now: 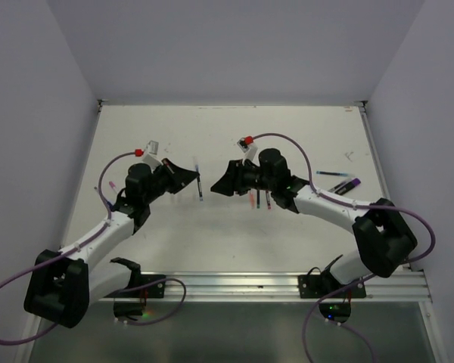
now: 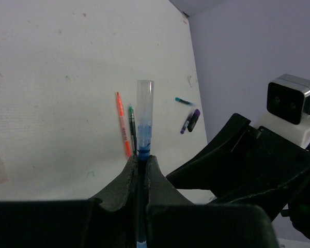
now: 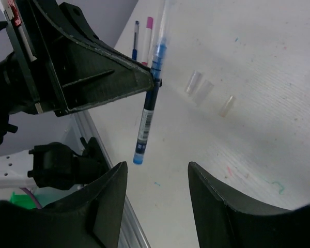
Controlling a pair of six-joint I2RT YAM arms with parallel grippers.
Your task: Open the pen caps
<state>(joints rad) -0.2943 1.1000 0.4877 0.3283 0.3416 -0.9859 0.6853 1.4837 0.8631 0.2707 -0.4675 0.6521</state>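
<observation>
The robot's left gripper is holding the blue pen's body (image 1: 199, 184), so the right gripper should take hold of the pen's lower end before the left gripper moves to the clear pen cap (image 1: 196, 162).
My left gripper (image 2: 140, 158) is shut on a blue pen (image 2: 144, 138) and holds it above the table. A clear pen cap (image 2: 144, 97) sits on the pen's far end. In the top view the left gripper (image 1: 194, 176) and the pen (image 1: 200, 185) are mid-table. My right gripper (image 1: 215, 186) faces them from the right, close by. Its jaws (image 3: 156, 168) stand open with nothing between them, just short of the pen's lower blue end (image 3: 139, 155). Three loose whitish pen caps (image 3: 204, 91) lie on the table beyond the pen.
A red pen (image 2: 123, 124) and a dark green pen (image 2: 132, 128) lie beneath the right arm. A teal pen (image 2: 184, 101) and purple pens (image 2: 191, 120) lie at the right. A blue pen (image 3: 136, 46) and a pink one (image 3: 148, 33) lie at the left. The metal rail (image 1: 242, 286) runs along the near edge.
</observation>
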